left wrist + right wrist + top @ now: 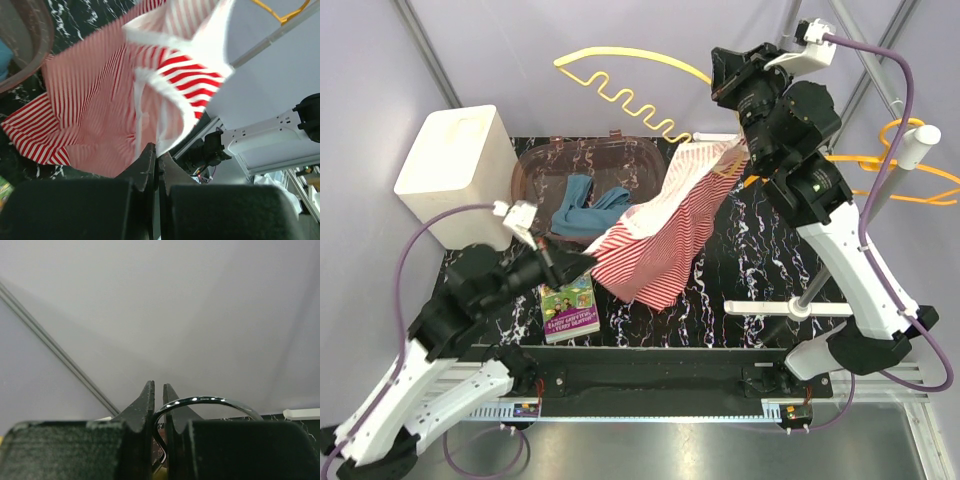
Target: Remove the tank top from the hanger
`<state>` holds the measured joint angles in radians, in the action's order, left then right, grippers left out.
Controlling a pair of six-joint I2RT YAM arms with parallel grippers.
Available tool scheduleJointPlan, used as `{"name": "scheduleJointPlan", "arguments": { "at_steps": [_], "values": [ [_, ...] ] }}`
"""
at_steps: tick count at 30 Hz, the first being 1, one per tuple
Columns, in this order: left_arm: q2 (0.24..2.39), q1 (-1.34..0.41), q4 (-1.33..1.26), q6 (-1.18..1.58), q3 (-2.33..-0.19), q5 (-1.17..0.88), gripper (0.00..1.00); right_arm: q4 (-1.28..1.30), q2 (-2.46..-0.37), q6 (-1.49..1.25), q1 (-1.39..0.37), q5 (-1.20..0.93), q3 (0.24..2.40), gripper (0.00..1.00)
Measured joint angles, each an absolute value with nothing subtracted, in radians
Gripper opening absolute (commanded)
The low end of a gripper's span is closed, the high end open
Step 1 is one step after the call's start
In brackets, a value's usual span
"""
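The tank top stretches down low from the hanger's end below my right gripper. Next, my left gripper lifts the tank top high, gets clear of the hanger and moves over the basket (548, 182).
The red-and-white striped tank top (660, 225) hangs slanting from a hanger (726, 166) at the upper right down to the black marble table. My right gripper (722, 54) holds the hanger up. In the right wrist view its jaws (157, 387) are shut on the hanger's metal hook (210, 400). My left gripper (582, 262) is at the top's lower left edge. In the left wrist view it (158, 152) is shut on the top's white trim (167, 135), with the striped cloth (95, 100) spread beyond it.
A brown basket (532, 165) with a blue cloth (585, 205) stands behind the top, and a white box (455, 170) is at the far left. A book (568, 308) lies near the front. A white rack (790, 308), yellow hangers (620, 85) and orange hangers (900, 170) stand around the back and right.
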<state>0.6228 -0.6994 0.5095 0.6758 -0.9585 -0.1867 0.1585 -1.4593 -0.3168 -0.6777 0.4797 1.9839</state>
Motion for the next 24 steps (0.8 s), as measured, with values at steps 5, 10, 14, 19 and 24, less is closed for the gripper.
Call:
{"name": "scheduleJointPlan", "arguments": {
  "at_steps": [5, 10, 14, 19, 24],
  "values": [
    [0.489, -0.699, 0.587, 0.712, -0.888, -0.142, 0.00, 0.169, -1.457, -0.329, -0.678, 0.527, 1.979, 0.00],
    [0.510, -0.699, 0.634, 0.734, -0.862, -0.134, 0.00, 0.252, -1.461, -0.372, -0.678, 0.566, 2.037, 0.00],
    [0.519, -0.699, 0.634, 0.736, -0.862, -0.134, 0.00, 0.284, -1.461, -0.426, -0.678, 0.583, 2.088, 0.00],
    [0.592, -0.698, 0.548, 0.746, -0.862, -0.186, 0.00, 0.356, -1.464, -0.646, -0.671, 0.558, 2.160, 0.00],
    [0.828, -0.698, 0.397, 0.751, -0.891, -0.279, 0.00, 0.382, -1.481, -0.866, -0.670, 0.502, 2.179, 0.00]
  ]
}}
